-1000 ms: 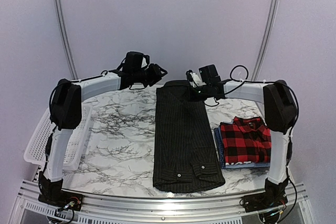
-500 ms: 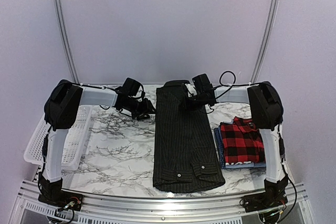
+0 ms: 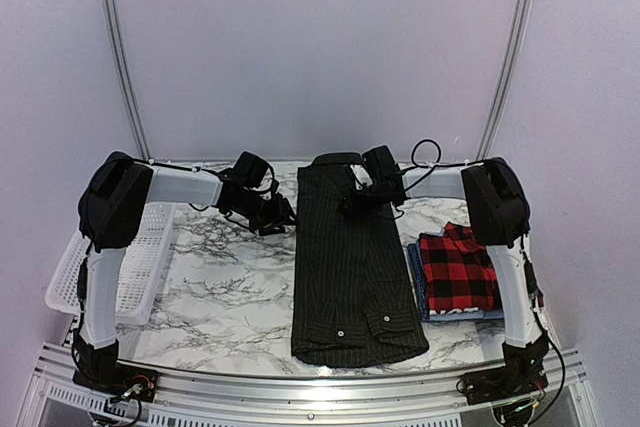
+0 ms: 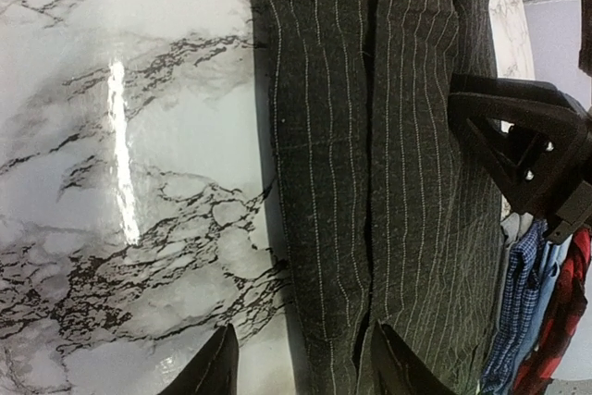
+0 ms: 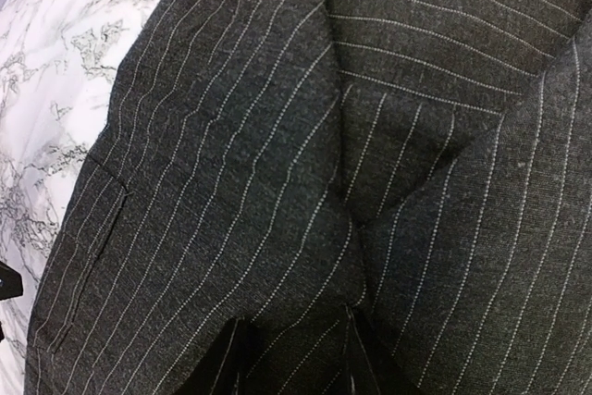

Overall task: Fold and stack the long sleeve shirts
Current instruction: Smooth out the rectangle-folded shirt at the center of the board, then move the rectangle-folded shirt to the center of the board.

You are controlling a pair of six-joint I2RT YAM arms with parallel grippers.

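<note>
The black pinstriped shirt's hem end [image 3: 417, 325] rests against the folded stack, so my left gripper should pinch the edge [image 4: 303, 330] facing the basket and pull the shirt away.
The black pinstriped shirt [image 3: 352, 267] lies as a long folded strip down the middle of the table, collar at the far end. It also shows in the left wrist view [image 4: 370, 136] and fills the right wrist view [image 5: 277, 154]. My left gripper [image 3: 281, 218] is low at the shirt's left edge and open; its fingers straddle that edge [image 4: 301, 375], one over the marble and one over the cloth. My right gripper [image 3: 354, 203] is low on the shirt's upper part, its fingers apart on the cloth [image 5: 294, 358]. The red-and-black plaid shirt [image 3: 460, 272] lies folded on the blue shirt [image 3: 415, 287] at the right.
A white mesh basket [image 3: 110, 267] stands on the table at its left edge. The marble tabletop [image 3: 220, 277] lies between the basket and the shirt. In the left wrist view the right gripper's black body [image 4: 518, 150] sits over the shirt's right side.
Both grippers came down from above the far edge. The left one moved to the shirt's left edge. The right one moved onto the shirt below the collar.
</note>
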